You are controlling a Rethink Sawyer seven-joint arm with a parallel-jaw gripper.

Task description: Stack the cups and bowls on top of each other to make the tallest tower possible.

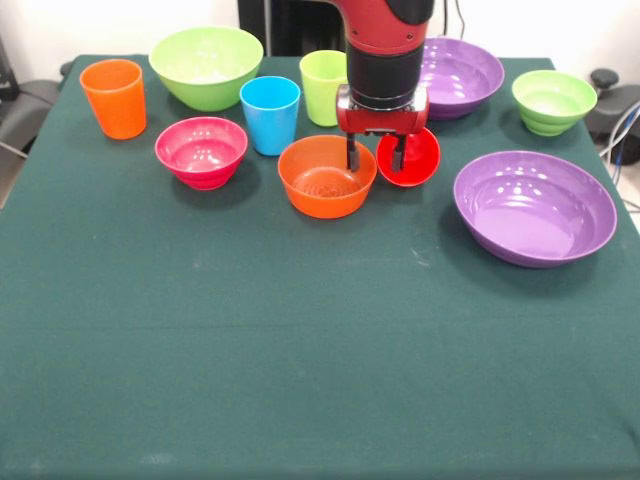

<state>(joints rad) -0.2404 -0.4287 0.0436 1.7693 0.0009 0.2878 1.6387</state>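
Observation:
The orange bowl will get dragged along when I pull the red cup, because the red cup's rim touches the orange bowl between my fingers.
My gripper hangs open just above the table, its left finger at the right rim of the orange bowl and its right finger in front of the red cup. The red cup lies tipped, with its mouth facing the camera. Behind them stand the sky blue cup and the lime green cup, which the arm partly hides. The orange cup stands at the far left, beside the large lime green bowl. The pink bowl sits left of the orange bowl. Nothing is stacked.
A purple bowl sits behind the arm and a small green bowl at the far right. A second, larger purple bowl lies at the right. The green cloth covers the table toward the near edge.

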